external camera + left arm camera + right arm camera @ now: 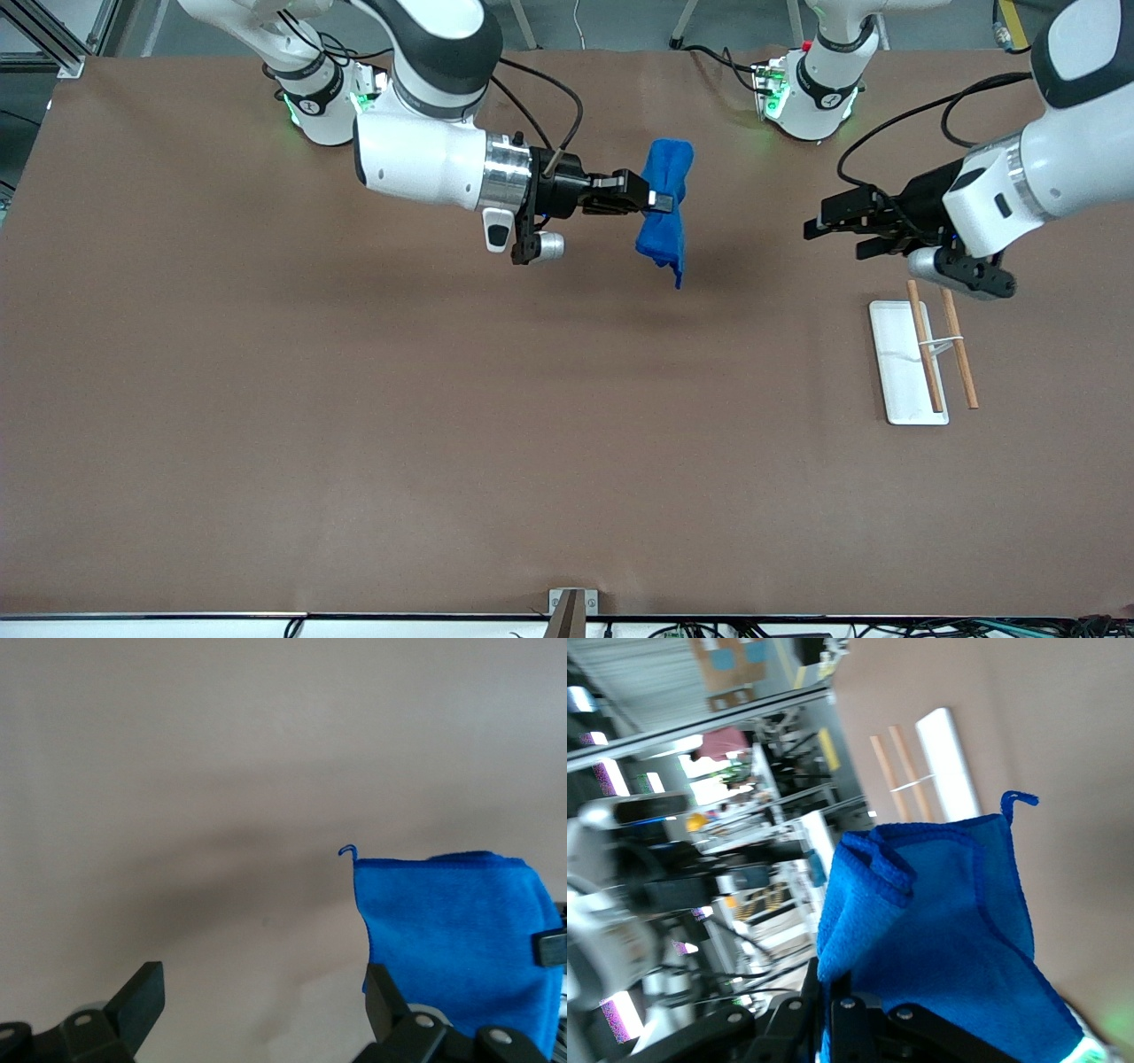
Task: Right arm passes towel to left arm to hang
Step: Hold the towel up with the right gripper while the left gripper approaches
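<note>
Next, I swing my left gripper over and close on the towel's lower end (670,260) before hanging it, because the blue towel (447,935) hangs outside that gripper's open fingers.
The bright blue towel (666,208) hangs bunched in the air over the middle of the table, pinched at mid-height by my right gripper (660,202), which is shut on it. In the right wrist view the towel (939,930) fills the space ahead of the right gripper (837,992), its loop tail sticking out at one corner. My left gripper (819,223) is open and empty, held above the table toward the left arm's end, pointing steeply down at the bare tabletop with the towel off to one side. The left wrist view shows the towel (452,930) beside one of the left fingers (385,992).
A white tray (897,372) with two wooden rods (924,354) lies on the table under the left arm, nearer the front camera than the left gripper. Bare brown tabletop (354,399) stretches around.
</note>
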You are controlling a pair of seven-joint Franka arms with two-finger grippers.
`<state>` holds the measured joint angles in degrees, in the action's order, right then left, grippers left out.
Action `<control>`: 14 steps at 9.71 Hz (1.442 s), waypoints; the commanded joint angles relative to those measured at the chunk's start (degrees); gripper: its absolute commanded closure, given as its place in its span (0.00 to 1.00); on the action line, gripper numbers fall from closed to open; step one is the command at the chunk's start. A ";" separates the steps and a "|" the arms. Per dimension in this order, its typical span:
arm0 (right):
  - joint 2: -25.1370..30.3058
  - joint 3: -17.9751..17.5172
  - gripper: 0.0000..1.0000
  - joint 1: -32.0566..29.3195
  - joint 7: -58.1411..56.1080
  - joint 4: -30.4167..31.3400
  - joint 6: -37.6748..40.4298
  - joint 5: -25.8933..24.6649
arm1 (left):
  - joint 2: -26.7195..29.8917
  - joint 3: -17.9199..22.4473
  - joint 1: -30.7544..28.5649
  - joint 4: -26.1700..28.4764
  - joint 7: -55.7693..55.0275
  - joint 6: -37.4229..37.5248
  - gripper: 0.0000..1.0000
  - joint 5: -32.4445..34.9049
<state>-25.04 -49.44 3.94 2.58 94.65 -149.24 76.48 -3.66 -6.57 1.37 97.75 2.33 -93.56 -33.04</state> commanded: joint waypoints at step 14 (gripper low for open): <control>-1.77 -1.18 0.99 -0.43 -34.93 -0.70 14.24 40.59 | -3.12 -1.59 -8.57 27.91 40.45 14.55 0.10 -55.44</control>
<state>-26.12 -49.75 3.91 -30.17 94.24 -135.18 114.82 -8.50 -7.46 -7.31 120.23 38.73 -77.47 -85.33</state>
